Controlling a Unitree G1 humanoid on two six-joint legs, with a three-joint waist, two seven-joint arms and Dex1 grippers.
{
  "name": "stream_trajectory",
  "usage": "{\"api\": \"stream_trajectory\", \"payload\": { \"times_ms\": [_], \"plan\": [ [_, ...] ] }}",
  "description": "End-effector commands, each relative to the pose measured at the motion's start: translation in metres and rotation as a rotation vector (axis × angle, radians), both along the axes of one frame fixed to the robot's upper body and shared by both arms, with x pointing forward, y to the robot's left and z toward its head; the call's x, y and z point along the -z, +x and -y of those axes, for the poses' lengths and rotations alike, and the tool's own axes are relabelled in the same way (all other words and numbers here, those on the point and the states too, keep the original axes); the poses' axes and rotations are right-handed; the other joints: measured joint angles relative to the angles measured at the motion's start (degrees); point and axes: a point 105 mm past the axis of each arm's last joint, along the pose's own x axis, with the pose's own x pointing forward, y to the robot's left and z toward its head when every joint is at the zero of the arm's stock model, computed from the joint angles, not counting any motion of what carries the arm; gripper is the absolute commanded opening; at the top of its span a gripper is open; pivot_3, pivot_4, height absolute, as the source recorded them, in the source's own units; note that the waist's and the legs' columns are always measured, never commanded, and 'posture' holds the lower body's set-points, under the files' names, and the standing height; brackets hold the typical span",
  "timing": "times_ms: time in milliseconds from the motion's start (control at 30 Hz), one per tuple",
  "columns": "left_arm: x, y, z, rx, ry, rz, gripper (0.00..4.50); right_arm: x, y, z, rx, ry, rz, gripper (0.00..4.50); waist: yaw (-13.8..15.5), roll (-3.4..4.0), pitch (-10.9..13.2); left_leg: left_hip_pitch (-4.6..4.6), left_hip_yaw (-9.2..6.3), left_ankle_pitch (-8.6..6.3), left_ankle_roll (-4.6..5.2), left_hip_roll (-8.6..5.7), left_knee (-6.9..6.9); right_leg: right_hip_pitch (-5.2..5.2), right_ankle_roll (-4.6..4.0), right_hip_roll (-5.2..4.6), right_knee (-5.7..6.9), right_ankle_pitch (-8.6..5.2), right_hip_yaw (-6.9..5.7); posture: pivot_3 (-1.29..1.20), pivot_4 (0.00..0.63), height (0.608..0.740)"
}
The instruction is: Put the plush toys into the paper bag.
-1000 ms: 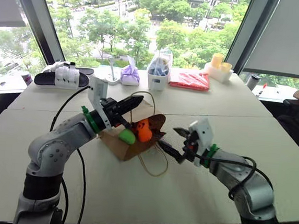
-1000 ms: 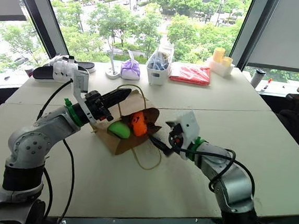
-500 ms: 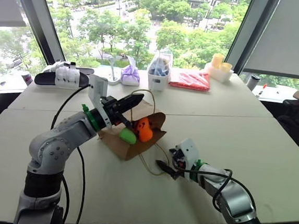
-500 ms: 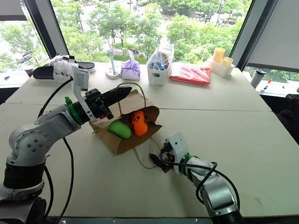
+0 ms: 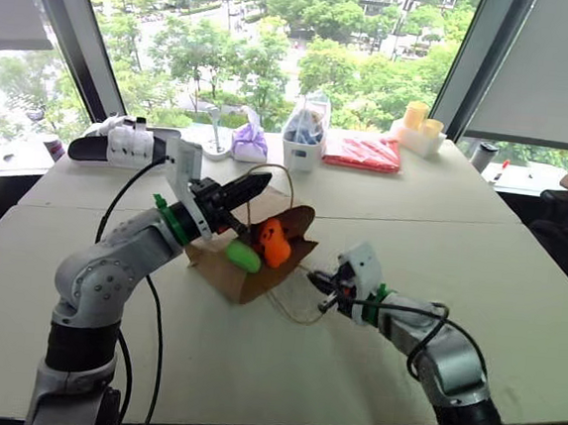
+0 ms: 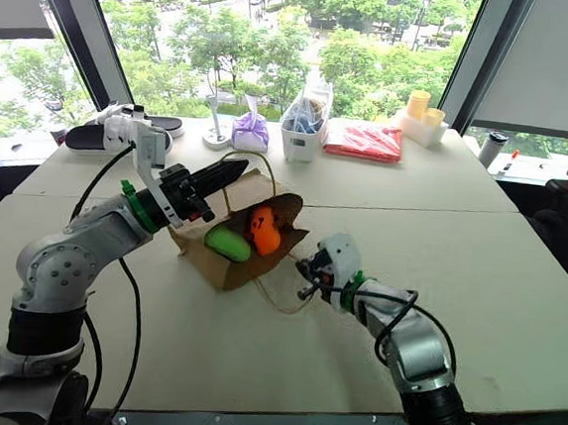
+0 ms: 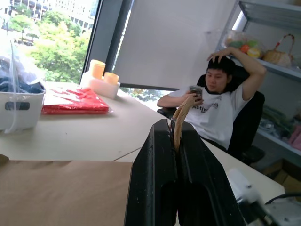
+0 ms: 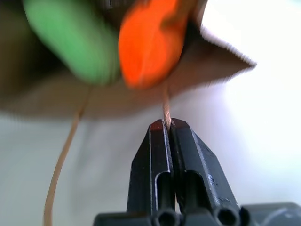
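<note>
My left gripper should turn the paper bag square, but first I should stand it up by the cord handles (image 5: 291, 318), because it lies tipped with plush toys at its opening (image 5: 261, 249).
The brown paper bag (image 5: 242, 279) lies on its side mid-table, its mouth facing my right arm. Inside the mouth sit both plush toys, the orange one (image 5: 273, 243) and the lime-green one (image 5: 243, 258). My left gripper (image 5: 263, 182) hovers over the bag's upper edge, shut on the upper cord handle (image 7: 181, 115), which rises between its fingertips. Just right of the bag's mouth, my right gripper (image 5: 321, 280) is shut on the lower cord handle (image 8: 165, 107). The right wrist view has the orange toy (image 8: 149, 44) and green toy (image 8: 75, 37) close ahead.
Along the far table edge are a black-and-white sandal (image 5: 121, 147), a purple pouch (image 5: 248, 143), a white basket (image 5: 301, 149), a red packet (image 5: 361, 152) and yellow cups (image 5: 416, 125). A person (image 7: 216, 101) sits in a chair beyond the table's right side.
My right gripper dipped to the table, shut on the loose lower handle cord and rose again near the bag's mouth. The left gripper kept its hold and stayed put.
</note>
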Motion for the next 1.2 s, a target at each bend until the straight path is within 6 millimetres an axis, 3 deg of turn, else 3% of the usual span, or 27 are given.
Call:
{"api": "stream_trajectory", "payload": {
  "times_ms": [33,133,233,533,700,900,933,1033,1200],
  "plan": [
    [-0.019,0.002,-0.007,-0.023,-0.020,0.079,0.00,-0.061,-0.011,0.007,-0.055,0.087,0.146,0.05,0.00,0.00,0.00,0.00,0.00,-0.01,0.03,0.00,-0.01,0.00,0.00,0.00,-0.01,0.00,0.00,0.00,0.150,0.740],
    [-0.020,0.006,-0.006,-0.017,-0.023,0.081,0.00,-0.090,-0.011,0.014,-0.053,0.136,0.199,0.05,-0.02,0.00,0.00,0.00,0.00,-0.05,0.08,0.00,-0.02,0.01,0.00,0.00,-0.03,0.00,-0.01,0.00,0.150,0.740],
    [-0.020,0.009,-0.005,-0.011,-0.025,0.079,0.00,-0.099,-0.012,0.015,-0.068,0.146,0.222,0.05,-0.03,0.00,0.00,-0.01,0.01,-0.04,0.07,0.00,-0.03,0.00,0.00,0.00,-0.04,0.00,-0.01,0.00,0.150,0.740],
    [0.003,0.023,-0.003,-0.043,-0.009,-0.003,0.00,-0.090,0.000,0.022,-0.020,0.148,0.212,0.05,-0.05,-0.01,0.00,-0.02,0.03,-0.03,0.05,0.00,-0.02,-0.01,0.00,-0.02,-0.03,0.00,-0.01,0.00,0.150,0.740],
    [0.026,0.031,-0.012,-0.099,0.075,-0.035,0.00,-0.077,0.007,0.026,0.027,0.126,0.193,0.05,-0.10,-0.01,0.00,-0.01,0.04,-0.01,0.02,0.00,-0.04,-0.02,0.00,-0.02,-0.02,0.00,0.00,0.00,0.150,0.740],
    [0.030,0.037,-0.029,-0.158,0.086,-0.063,0.00,-0.082,0.008,0.020,0.019,0.162,0.208,0.05,-0.09,0.00,0.00,-0.03,0.04,-0.01,0.02,0.00,-0.03,-0.03,0.00,-0.02,-0.03,0.00,0.00,0.00,0.150,0.740],
    [0.028,0.037,-0.032,-0.163,0.080,-0.069,0.26,-0.083,0.008,0.018,0.014,0.173,0.211,0.01,-0.09,0.00,0.00,-0.03,0.03,-0.01,0.02,0.00,-0.03,-0.03,0.00,-0.02,-0.03,0.00,-0.01,0.00,0.150,0.740],
    [0.023,0.036,-0.037,-0.152,0.058,-0.075,1.39,-0.088,0.008,0.014,-0.001,0.200,0.215,0.93,-0.17,0.00,0.00,-0.03,0.03,-0.01,0.02,0.00,-0.03,-0.05,0.00,-0.02,-0.02,0.00,0.00,0.00,0.150,0.740],
    [0.019,0.026,-0.043,-0.113,0.089,-0.066,3.97,-0.108,0.005,0.013,-0.017,0.248,0.250,3.47,-0.17,0.00,0.00,-0.03,0.02,-0.01,0.02,0.00,-0.04,-0.05,0.00,-0.02,-0.02,0.00,-0.01,0.00,0.150,0.740]
  ]
}}
